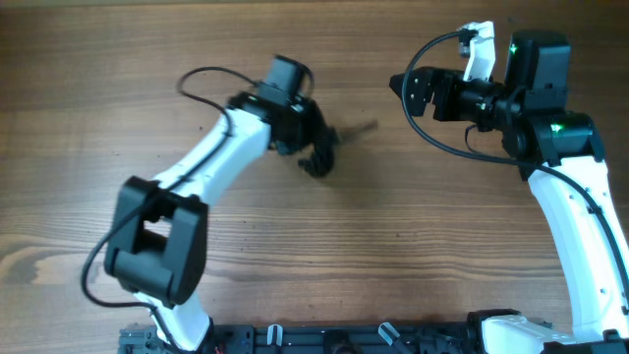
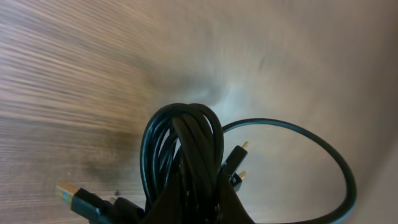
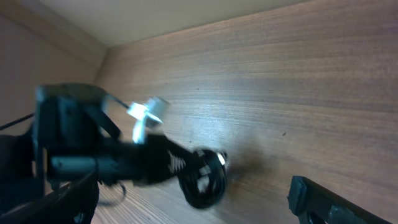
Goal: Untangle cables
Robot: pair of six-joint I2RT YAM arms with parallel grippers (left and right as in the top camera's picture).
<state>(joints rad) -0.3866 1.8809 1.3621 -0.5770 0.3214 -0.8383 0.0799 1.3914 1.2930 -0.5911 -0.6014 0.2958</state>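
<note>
I should hold the cables, tightly coiled (image 1: 320,157) in my left gripper alone, up to my right gripper to pull a cord out.
The cables (image 1: 319,157) are a small bundle of thin black cords held in the air above the wooden table, just right of my left wrist. My left gripper (image 1: 313,141) is shut on the bundle. In the left wrist view the coiled cables (image 2: 186,143) rise from between my dark fingers (image 2: 214,208). A gold-tipped flat plug (image 2: 69,194) sticks out to the left, and one loose loop (image 2: 339,171) swings out to the right. My right gripper (image 1: 405,90) hangs open and holds nothing at the far right, well away from the bundle. The right wrist view shows the cables (image 3: 202,177) blurred, with one finger (image 3: 308,198) at the lower right.
The wooden table (image 1: 442,226) carries nothing else. My left arm (image 1: 211,147) slants across the left half, and its thick black wire loops behind it (image 1: 197,79). The right arm's base (image 1: 580,216) stands at the bottom edge, right of centre.
</note>
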